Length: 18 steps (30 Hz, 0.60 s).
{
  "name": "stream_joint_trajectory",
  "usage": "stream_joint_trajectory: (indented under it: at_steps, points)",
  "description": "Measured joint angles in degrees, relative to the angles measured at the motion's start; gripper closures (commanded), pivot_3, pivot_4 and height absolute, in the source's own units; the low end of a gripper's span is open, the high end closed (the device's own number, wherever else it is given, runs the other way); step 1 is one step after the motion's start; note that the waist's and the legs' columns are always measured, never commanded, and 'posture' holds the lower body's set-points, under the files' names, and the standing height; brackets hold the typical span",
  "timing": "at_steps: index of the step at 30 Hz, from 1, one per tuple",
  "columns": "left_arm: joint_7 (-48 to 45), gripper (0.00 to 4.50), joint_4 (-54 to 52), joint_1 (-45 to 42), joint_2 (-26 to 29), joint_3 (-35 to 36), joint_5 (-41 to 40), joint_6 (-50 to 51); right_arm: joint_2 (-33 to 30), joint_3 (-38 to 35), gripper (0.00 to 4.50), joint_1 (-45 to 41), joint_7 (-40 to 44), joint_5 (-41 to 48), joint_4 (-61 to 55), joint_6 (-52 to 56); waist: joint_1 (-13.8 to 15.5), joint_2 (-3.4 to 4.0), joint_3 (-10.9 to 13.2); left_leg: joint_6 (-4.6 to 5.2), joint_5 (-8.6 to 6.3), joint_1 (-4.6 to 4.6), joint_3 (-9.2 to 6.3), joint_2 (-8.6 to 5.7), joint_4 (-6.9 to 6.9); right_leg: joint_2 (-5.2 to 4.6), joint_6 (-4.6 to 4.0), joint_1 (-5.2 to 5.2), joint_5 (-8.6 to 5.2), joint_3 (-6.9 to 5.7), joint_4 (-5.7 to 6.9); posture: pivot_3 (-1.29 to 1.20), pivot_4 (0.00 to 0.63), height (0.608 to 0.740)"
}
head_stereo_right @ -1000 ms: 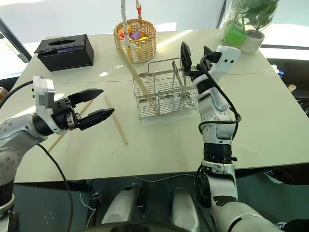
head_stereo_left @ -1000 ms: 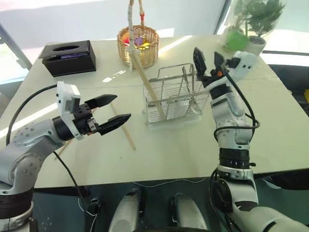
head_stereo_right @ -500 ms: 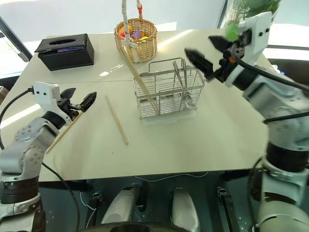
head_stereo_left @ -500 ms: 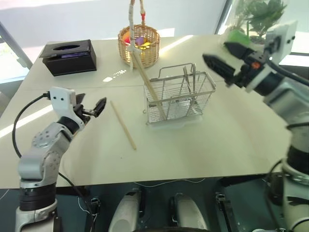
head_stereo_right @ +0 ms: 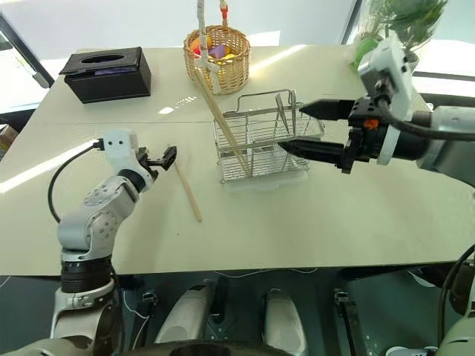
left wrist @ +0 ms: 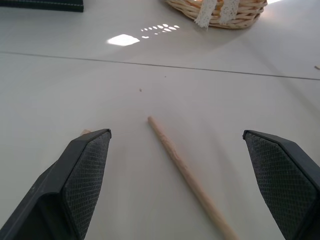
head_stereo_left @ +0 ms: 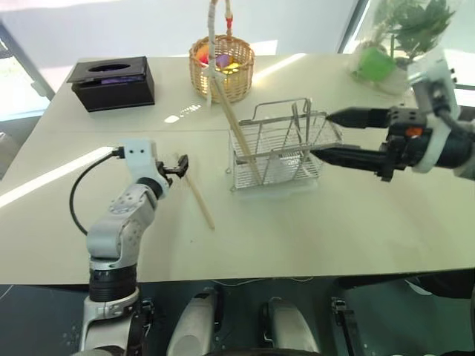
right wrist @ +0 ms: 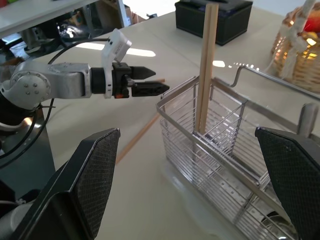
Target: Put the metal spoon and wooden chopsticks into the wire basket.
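A separate tip (left wrist: 86, 132) shows beside my left gripper's finger, so I expect another whole chopstick will stay behind when I lift this chopstick (head_stereo_left: 200, 202).
The wire basket (head_stereo_left: 286, 152) stands mid-table. Two wooden chopsticks (head_stereo_left: 236, 127) lean in its left end, and the metal spoon (right wrist: 307, 119) stands handle-up inside it. Another chopstick (head_stereo_left: 196, 193) lies flat on the table to the basket's left. My left gripper (head_stereo_left: 180, 165) is open and low over that stick's far end. In the left wrist view the stick (left wrist: 192, 182) runs between the two fingers (left wrist: 87, 165), and a further stick's tip (left wrist: 85, 132) peeks out beside one. My right gripper (head_stereo_left: 320, 135) is open, points leftward at the basket's right end, and holds nothing.
A round wicker basket (head_stereo_left: 223, 68) with a tall handle stands behind the wire basket. A black tissue box (head_stereo_left: 113, 73) sits at the back left and a potted plant (head_stereo_left: 393, 41) at the back right. The table's front edge (head_stereo_left: 245, 280) runs close below the loose chopstick.
My left gripper has moved forward and down to the loose chopstick's far end. My right arm has swung round and drawn back, so its open gripper now points left at the basket.
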Motion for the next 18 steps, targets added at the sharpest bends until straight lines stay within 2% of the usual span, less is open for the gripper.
stream_joint_trajectory:
  at_steps: [4, 7, 13, 18]
  points:
    - [7.7, 0.00, 0.0, -3.5, -8.0, 3.1, -0.1, 7.1, -0.7, 0.2, 0.03, 1.4, 1.5, -0.8, -0.9, -0.5, 0.0, 0.00, 0.0, 0.40, -0.25, -0.40, 0.01, -0.01, 0.69, 0.02, 0.29, 0.02, 0.15, -0.04, -0.11, 0.00, 0.150, 0.740]
    - [12.1, 0.00, 0.3, -6.0, -11.0, 5.8, 0.0, 11.0, -0.7, 0.4, 0.03, 1.8, 2.2, -1.5, -1.1, -1.4, 0.0, -0.01, 0.0, 0.46, -0.28, -0.45, 0.02, -0.06, 0.87, 0.01, 0.60, 0.07, 0.34, -0.02, -0.21, 0.00, 0.150, 0.740]
    - [17.3, 0.00, 0.7, -8.9, -12.3, 9.4, 1.5, 18.4, -0.5, 1.6, 0.03, 3.2, 2.9, -3.3, -1.2, -3.4, 0.0, -0.01, 0.0, 0.45, -0.27, -0.39, 0.01, -0.06, 0.97, 0.01, 0.67, 0.13, 0.51, 0.00, -0.22, 0.00, 0.150, 0.740]
    - [17.7, 0.00, 0.7, -10.3, -12.3, 8.5, 3.0, 22.2, 1.0, 1.8, 0.03, 4.2, 3.1, -4.4, -1.4, -4.8, 0.3, -0.02, 0.0, 0.42, -0.25, -0.41, 0.03, -0.06, 0.99, 0.01, 0.67, 0.12, 0.51, 0.02, -0.23, 0.00, 0.150, 0.740]
